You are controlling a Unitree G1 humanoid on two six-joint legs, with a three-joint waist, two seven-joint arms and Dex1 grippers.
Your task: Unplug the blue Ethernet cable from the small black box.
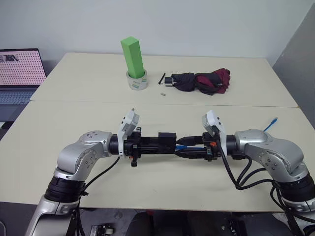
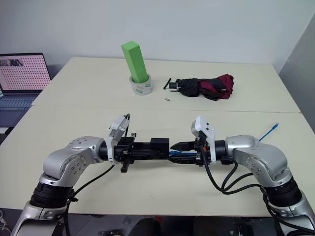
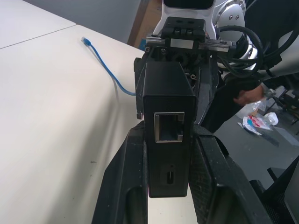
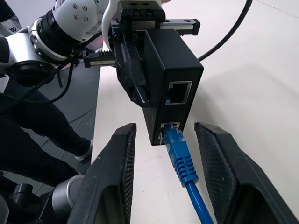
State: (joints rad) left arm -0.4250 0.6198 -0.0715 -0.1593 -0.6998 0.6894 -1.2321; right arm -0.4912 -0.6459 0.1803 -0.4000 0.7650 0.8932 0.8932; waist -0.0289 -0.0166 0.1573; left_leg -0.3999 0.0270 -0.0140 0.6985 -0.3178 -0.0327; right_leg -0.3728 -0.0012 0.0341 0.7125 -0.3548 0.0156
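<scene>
I see the blue plug boot pointing straight out of the lower port (image 4: 170,126), so the blue Ethernet cable (image 4: 198,202) will come straight out when I pull it.
My left gripper (image 1: 165,142) is shut on the small black box (image 1: 167,139), holding it level above the near part of the table. The left wrist view shows the box (image 3: 168,107) clamped between both fingers, an empty port facing the camera. The blue Ethernet cable (image 4: 182,163) is plugged into the box's (image 4: 173,88) lower port, below another empty port. My right gripper (image 4: 166,128) is open, one finger on each side of the blue plug boot and clear of it. The cable's free end (image 1: 273,120) lies on the table to the right.
At the back of the table a green block (image 1: 134,56) stands in a tape roll (image 1: 137,81). Beside it lies a folded black-and-maroon umbrella (image 1: 202,81). An open laptop (image 1: 19,73) sits at the far left. Thick black wiring hangs from both arms.
</scene>
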